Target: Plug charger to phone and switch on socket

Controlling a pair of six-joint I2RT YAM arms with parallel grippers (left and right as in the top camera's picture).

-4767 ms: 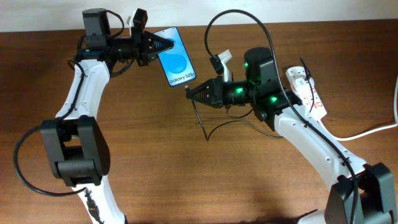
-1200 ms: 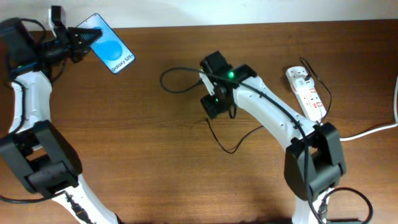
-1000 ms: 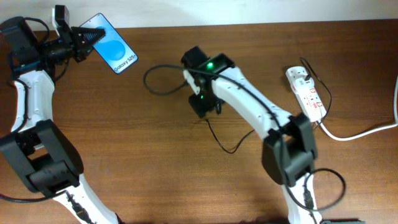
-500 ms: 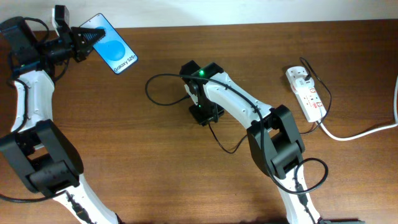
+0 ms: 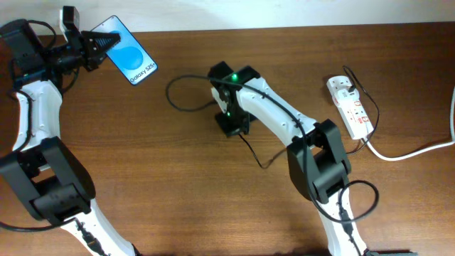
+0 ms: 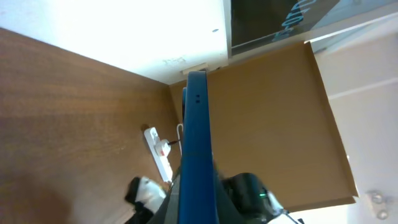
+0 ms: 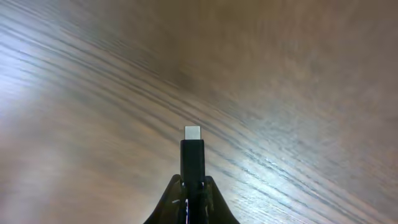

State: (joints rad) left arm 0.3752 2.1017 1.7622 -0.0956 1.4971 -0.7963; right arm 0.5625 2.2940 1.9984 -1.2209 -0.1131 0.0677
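Observation:
I should turn the plug in my right gripper (image 7: pixel 193 134) to face the phone's bottom edge (image 5: pixel 145 77) and bring the phone nearer, because the plug points at the wood.
My left gripper (image 5: pixel 99 44) is shut on the phone (image 5: pixel 130 60), holding it lifted at the far left by its upper end; the blue screen reads "Galaxy S25". In the left wrist view the phone (image 6: pixel 196 143) shows edge-on between the jaws (image 6: pixel 194 208). My right gripper (image 5: pixel 232 128) is shut on the charger's black plug tip (image 7: pixel 192 155), which points at the bare wood at mid-table. The thin black cable (image 5: pixel 186 84) loops left of the right arm and trails down to the right. The white socket strip (image 5: pixel 350 107) lies at the right, far from both grippers.
The socket's thick white cord (image 5: pixel 416 149) runs off the right edge. The white wall borders the table's far edge. The socket strip also shows small in the left wrist view (image 6: pixel 158 151).
The left arm carried the phone from mid-table to the far left and now holds still. The right arm stayed at mid-table and lowered the plug toward the table.

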